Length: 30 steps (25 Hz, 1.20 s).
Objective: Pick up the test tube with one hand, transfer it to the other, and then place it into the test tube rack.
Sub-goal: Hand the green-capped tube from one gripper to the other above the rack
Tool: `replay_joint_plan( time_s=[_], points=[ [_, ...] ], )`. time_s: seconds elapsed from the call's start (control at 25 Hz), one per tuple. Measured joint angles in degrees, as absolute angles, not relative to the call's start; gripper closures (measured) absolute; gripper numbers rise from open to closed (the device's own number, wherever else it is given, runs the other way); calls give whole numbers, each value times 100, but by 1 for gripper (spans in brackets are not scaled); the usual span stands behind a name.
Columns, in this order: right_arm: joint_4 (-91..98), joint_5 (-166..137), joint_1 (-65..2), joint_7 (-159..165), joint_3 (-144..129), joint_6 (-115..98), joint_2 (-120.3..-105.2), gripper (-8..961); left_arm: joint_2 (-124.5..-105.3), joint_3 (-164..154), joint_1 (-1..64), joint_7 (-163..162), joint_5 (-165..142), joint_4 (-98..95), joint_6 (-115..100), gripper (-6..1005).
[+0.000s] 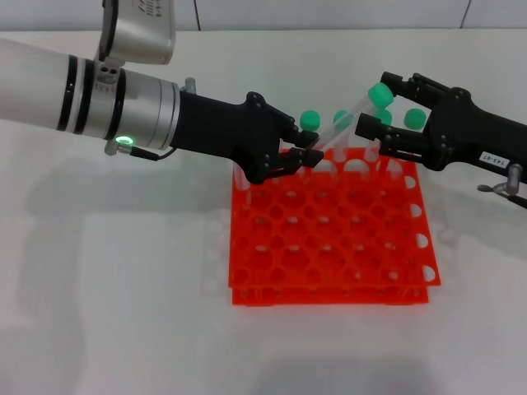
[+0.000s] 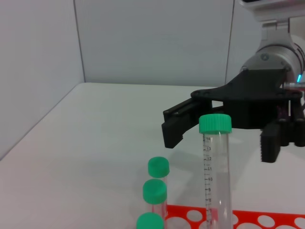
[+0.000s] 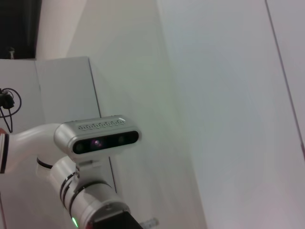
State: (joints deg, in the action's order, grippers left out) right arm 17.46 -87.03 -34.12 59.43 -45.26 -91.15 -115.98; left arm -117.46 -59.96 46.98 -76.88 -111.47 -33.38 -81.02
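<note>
The tube's lower end [image 1: 324, 141] has to go into the rack and my left gripper is holding it, so next my right gripper closes on the green cap [image 1: 380, 95] before my left gripper opens.
The test tube [image 1: 350, 119] is a clear tube with a green cap, held tilted above the back of the orange-red test tube rack [image 1: 247, 292]. My left gripper [image 1: 306, 155], on the silver-white arm, is shut on the tube's lower end. My right gripper [image 1: 375, 104], on the black labelled arm, is open, with one finger on each side of the capped end and a gap to the tube. In the left wrist view the test tube [image 2: 215, 167] stands in front of the open right gripper [image 2: 221, 143]. The left gripper's own fingers are not in that view.
Other green-capped tubes [image 1: 310, 120] stand in the rack's back row, close under both grippers; three caps [image 2: 155, 191] show in the left wrist view beside the rack [image 2: 267, 220]. White tabletop [image 1: 123, 288] surrounds the rack. The right wrist view shows the left arm's camera housing [image 3: 97, 136].
</note>
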Motion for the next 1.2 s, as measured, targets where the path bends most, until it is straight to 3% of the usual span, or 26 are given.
replay_joint_plan(
  time_s=[0.96, 1.16, 1.2],
  points=[
    [1096, -8199, -3496, 5441, -4510, -9136, -11621, 153, -11767, -5994, 4659, -7603, -11170, -3368, -7944, 726],
    [1065, -8096, -3493, 5440, -4510, -9135, -11619, 341, -11784, -5994, 4649, -7602, -11173, -3375, -7927, 723],
    [1060, -8088, -3492, 5440, -4513, -9129, -11619, 340, -11787, -5994, 4646, -7602, -11173, -3375, -7927, 722]
  ],
)
